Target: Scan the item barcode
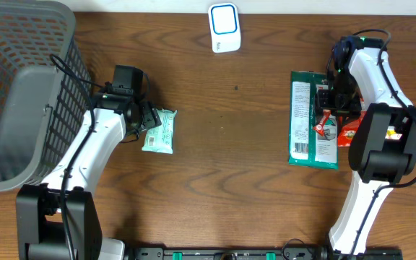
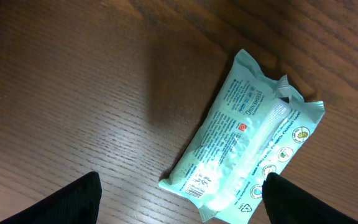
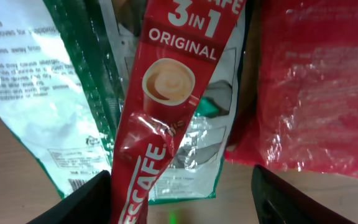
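My right gripper is far from the mint-green packet, which lies near the basket. Next, my left gripper pushes the packet toward the middle so both grippers can pinch it.
A mint-green packet lies flat on the wooden table, its barcode facing up at the near end. My left gripper hovers open over that packet, one finger off each side. On the right, a red 3-in-1 coffee sachet lies across a green-and-white bag. My right gripper stands open over the sachet, whose lower end rests against the left finger. A white scanner with a blue ring sits at the far edge.
A dark mesh basket fills the far left corner. A crinkled red packet lies just right of the green bag, under the right arm.
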`<state>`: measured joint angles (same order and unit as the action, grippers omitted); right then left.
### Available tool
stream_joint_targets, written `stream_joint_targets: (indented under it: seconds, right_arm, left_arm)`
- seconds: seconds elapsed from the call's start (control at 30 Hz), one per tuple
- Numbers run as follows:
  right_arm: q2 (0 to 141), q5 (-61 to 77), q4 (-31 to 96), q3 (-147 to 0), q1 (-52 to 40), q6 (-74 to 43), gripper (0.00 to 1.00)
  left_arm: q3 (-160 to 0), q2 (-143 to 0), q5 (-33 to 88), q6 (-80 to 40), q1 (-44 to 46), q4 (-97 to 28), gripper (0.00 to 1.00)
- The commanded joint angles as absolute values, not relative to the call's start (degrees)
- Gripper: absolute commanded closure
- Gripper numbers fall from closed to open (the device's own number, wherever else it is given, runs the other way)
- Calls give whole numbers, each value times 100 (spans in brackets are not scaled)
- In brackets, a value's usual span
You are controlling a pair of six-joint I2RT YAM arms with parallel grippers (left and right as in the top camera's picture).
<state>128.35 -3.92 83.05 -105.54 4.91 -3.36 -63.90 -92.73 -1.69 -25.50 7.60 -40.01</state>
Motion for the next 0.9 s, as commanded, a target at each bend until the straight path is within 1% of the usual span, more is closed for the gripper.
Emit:
stream_joint_targets:
  seconds: [0.0,0.07,0.17,0.23,0.27,0.33,0.43,0.57,0.7,0.77,0.87]
  right_arm:
    - [12825,-405,8576,-10947,495,-287,33]
    - [12825,-471,8851,-11113,495,-257,34]
    - [12825,-604,9231,-11299,510,-250,31]
    - [12825,-611,9247,-11325,537,-250,29]
    - [12825,-617,9227,-11325,558,-250,16]
    - [12825,-543,9126,-11323,613,-250,1]
    - [12825,45,8849,-11323,639,-246,1]
    - [12825,1678,8383,-11319,622,-244,1]
    - [12825,3079,8283,-11308,473,377,1]
    - [12825,3336,8261,-11308,327,543,2]
    - [12825,3330,8101,-11288,75,539,5]
  left_arm:
    - [-6543,-9242,-239,-2541,751,-4001,16]
    - [-6543,-9242,-239,-2541,751,-4003,16]
    - [-6543,-9242,-239,-2541,751,-4001,16]
    - [-6543,-9242,-239,-2541,751,-4003,16]
    - [-6543,-9242,-239,-2541,751,-4003,16]
    - [-6543,-9242,-239,-2541,751,-4001,16]
    - [-6543,-9242,-239,-2541,751,-4003,16]
    - [-6543,-9242,-239,-2541,751,-4003,16]
    - [-6543,-9242,-239,-2541,751,-4003,16]
    - [-6543,-9242,-239,-2541,751,-4001,16]
    - [-6543,-9242,-239,-2541,751,-4001,16]
